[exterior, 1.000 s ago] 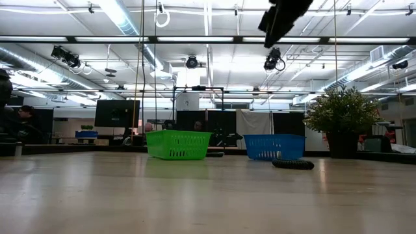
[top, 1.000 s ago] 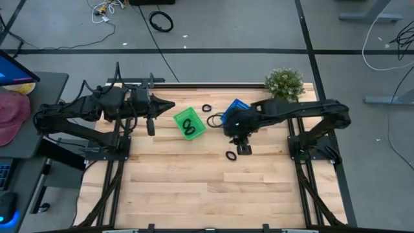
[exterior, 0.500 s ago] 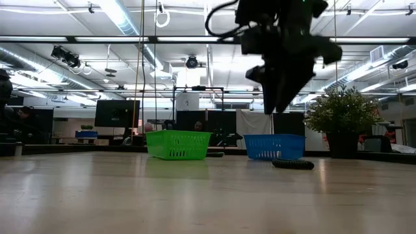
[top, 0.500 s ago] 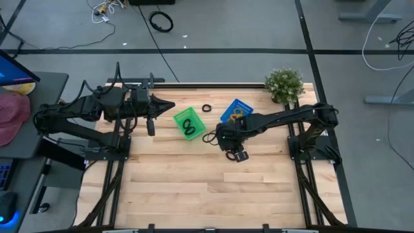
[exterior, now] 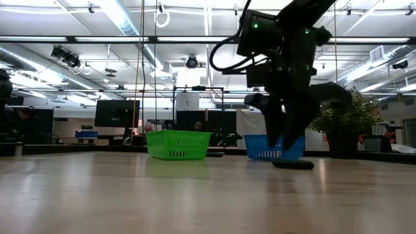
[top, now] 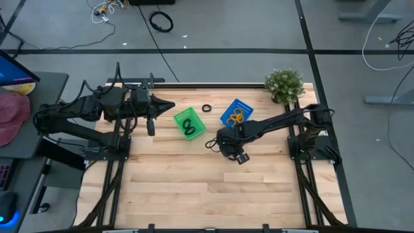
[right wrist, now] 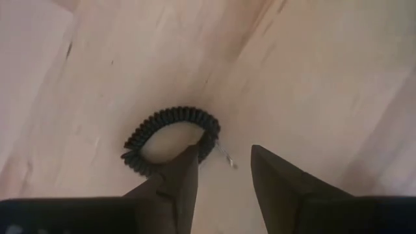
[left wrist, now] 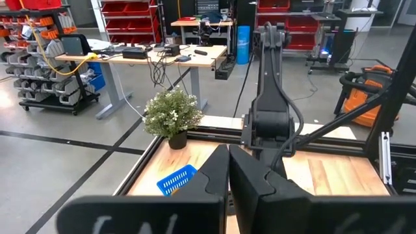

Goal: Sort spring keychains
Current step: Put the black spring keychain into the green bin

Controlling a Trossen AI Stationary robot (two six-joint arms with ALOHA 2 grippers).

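The black spring keychain (right wrist: 208, 123) will hold its open ring shape when the robot lifts it by its edge, because tightly packed coils (right wrist: 166, 117) go around in a loop.
A black spring keychain (right wrist: 170, 140) lies flat on the wooden table (top: 194, 188); the low view shows this keychain (exterior: 292, 164) in front of the blue basket (exterior: 273, 147). My right gripper (right wrist: 224, 159) hangs open just above it, pointing down, with one fingertip (right wrist: 185, 166) over the ring's edge. In the high view my right gripper (top: 231, 149) covers that keychain. Another black keychain (top: 207, 108) lies between the baskets. The green basket (top: 189, 124) holds black keychains, and the blue basket (top: 236, 113) holds orange ones. My left gripper (top: 167, 105) waits shut, raised at the left.
A potted plant (top: 284, 83) stands at the far right corner, behind the blue basket. A large black cable coil (top: 161, 21) lies on the floor beyond the table. The near half of the table is bare wood.
My right gripper has come down steeply from high above the table toward the black keychain, shifting a little toward the table's left. Its wrist has rolled and its fingers now point almost straight down. The keychain has not moved.
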